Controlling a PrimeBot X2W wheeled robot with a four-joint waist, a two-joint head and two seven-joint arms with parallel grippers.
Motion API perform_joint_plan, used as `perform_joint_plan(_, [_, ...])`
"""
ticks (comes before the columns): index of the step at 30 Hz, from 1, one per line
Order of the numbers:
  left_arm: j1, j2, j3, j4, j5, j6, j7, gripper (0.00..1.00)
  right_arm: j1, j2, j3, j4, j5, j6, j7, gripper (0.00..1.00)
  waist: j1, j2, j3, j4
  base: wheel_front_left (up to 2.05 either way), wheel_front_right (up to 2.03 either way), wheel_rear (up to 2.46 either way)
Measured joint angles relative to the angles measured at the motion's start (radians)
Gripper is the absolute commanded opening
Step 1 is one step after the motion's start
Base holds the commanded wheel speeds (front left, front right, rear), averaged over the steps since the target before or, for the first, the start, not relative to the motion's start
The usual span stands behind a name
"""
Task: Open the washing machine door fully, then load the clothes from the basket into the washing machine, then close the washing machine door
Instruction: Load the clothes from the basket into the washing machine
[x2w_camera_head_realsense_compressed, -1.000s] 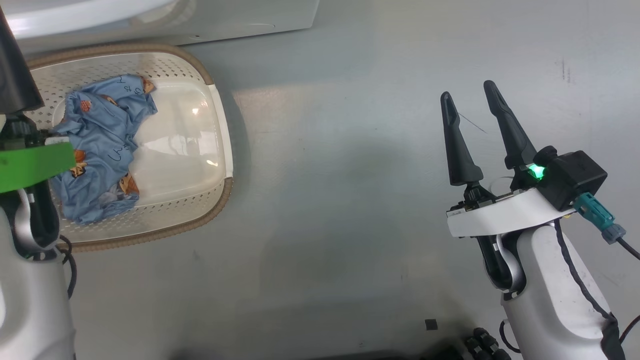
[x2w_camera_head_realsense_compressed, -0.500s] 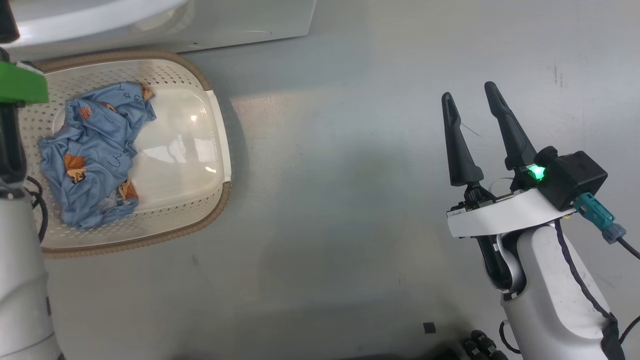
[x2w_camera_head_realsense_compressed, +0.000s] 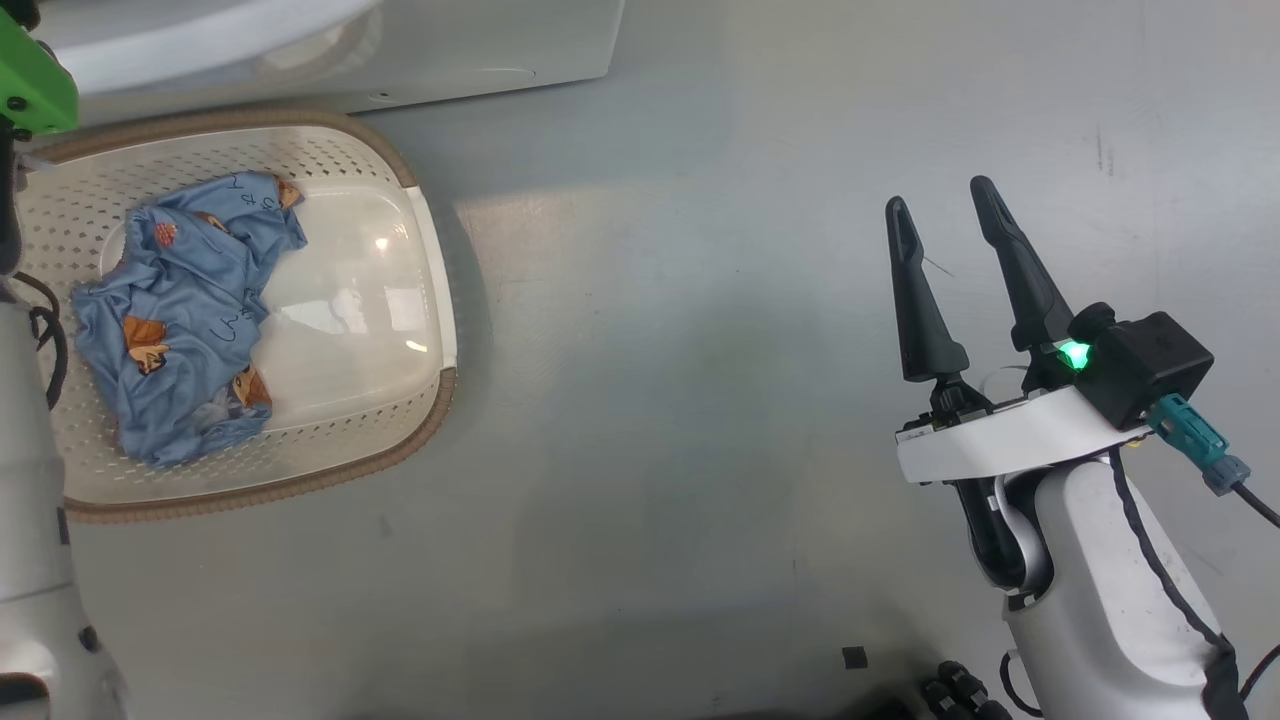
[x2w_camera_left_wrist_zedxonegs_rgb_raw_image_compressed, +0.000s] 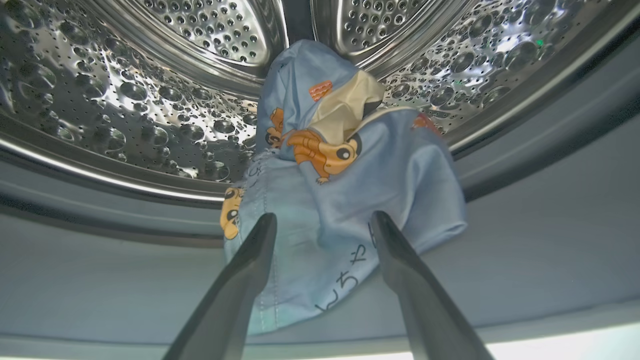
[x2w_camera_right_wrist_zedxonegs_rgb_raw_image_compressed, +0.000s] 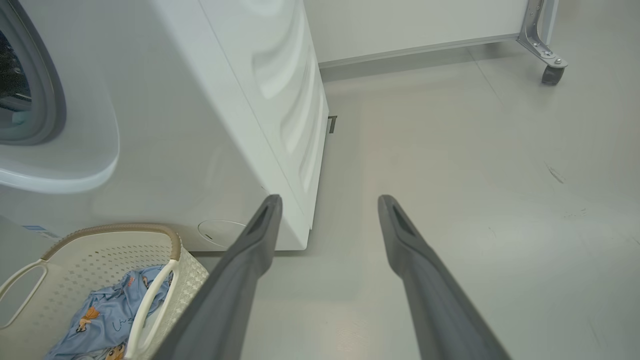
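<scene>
The light blue piece (x2w_camera_left_wrist_zedxonegs_rgb_raw_image_compressed: 366, 186) is hanging loosely over the washing machine's grey gasket, so I expect the piece to bunch up completely inside the drum when I push inward.
In the left wrist view, my left gripper (x2w_camera_left_wrist_zedxonegs_rgb_raw_image_compressed: 322, 218) is open at the mouth of the washing machine's steel drum (x2w_camera_left_wrist_zedxonegs_rgb_raw_image_compressed: 165, 95). A light blue piece of the clothes (x2w_camera_left_wrist_zedxonegs_rgb_raw_image_compressed: 345, 200) with orange figures lies draped over the grey gasket (x2w_camera_left_wrist_zedxonegs_rgb_raw_image_compressed: 525, 215), just beyond the fingertips. More blue clothes (x2w_camera_head_realsense_compressed: 185, 320) lie in the cream basket (x2w_camera_head_realsense_compressed: 430, 400) on the floor before the white washing machine (x2w_camera_head_realsense_compressed: 480, 40). My right gripper (x2w_camera_head_realsense_compressed: 938, 195) hangs open over bare floor, far right of the basket. The washing machine door is out of view.
My left forearm (x2w_camera_head_realsense_compressed: 30, 520) runs along the head view's left edge beside the basket. The right wrist view shows the machine's side (x2w_camera_right_wrist_zedxonegs_rgb_raw_image_compressed: 295, 125), the basket's rim (x2w_camera_right_wrist_zedxonegs_rgb_raw_image_compressed: 100, 230) and a wheeled metal leg (x2w_camera_right_wrist_zedxonegs_rgb_raw_image_compressed: 547, 60) at the far wall. Open grey floor (x2w_camera_head_realsense_compressed: 650, 400) lies between basket and right gripper.
My left arm has moved from over the basket towards the machine, uncovering the clothes in the basket. The head view has shifted slightly. The right gripper stays open.
</scene>
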Motion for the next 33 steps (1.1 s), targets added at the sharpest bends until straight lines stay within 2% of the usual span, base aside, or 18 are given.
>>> perform_joint_plan(10, [-0.074, -0.004, 0.013, 0.146, -0.056, 0.031, 0.165, 1.0, 0.005, 0.0, -0.003, -0.001, 0.0, 0.0, 0.0, 1.0, 0.0, 0.0, 0.002, -0.005, 0.0, 0.0, 0.0])
perform_joint_plan(18, [-0.132, -0.004, 0.024, 0.208, -0.061, 0.044, 0.214, 1.0, 0.023, 0.0, -0.001, -0.002, 0.0, 0.0, 0.0, 1.0, 0.0, 0.0, 0.016, -0.007, 0.0, 0.0, 0.0])
perform_joint_plan(19, [-0.134, -0.004, 0.024, 0.211, -0.061, 0.044, 0.214, 0.71, 0.023, 0.0, -0.001, -0.002, 0.0, 0.0, 0.0, 1.0, 0.0, 0.0, 0.018, -0.007, 0.0, 0.0, 0.0])
perform_joint_plan(21, [-0.141, 0.001, 0.012, 0.214, -0.048, 0.048, 0.212, 0.0, 0.023, 0.0, -0.001, -0.002, 0.0, 0.0, 0.0, 1.0, -0.0001, 0.0, 0.022, -0.007, 0.0, 0.0, 0.0])
perform_joint_plan(27, [-0.167, 0.006, -0.011, 0.216, -0.009, 0.053, 0.142, 0.0, 0.023, 0.0, -0.001, -0.007, 0.0, 0.0, 0.0, 1.0, 0.0, 0.0, 0.037, -0.008, 0.0, 0.0, 0.0])
perform_joint_plan(33, [-0.203, 0.023, -0.026, 0.184, 0.042, 0.053, -0.013, 0.0, 0.022, 0.0, -0.002, -0.013, 0.008, 0.0, 0.0, 1.0, 0.0, 0.0, 0.052, -0.008, 0.0, 0.0, 0.0])
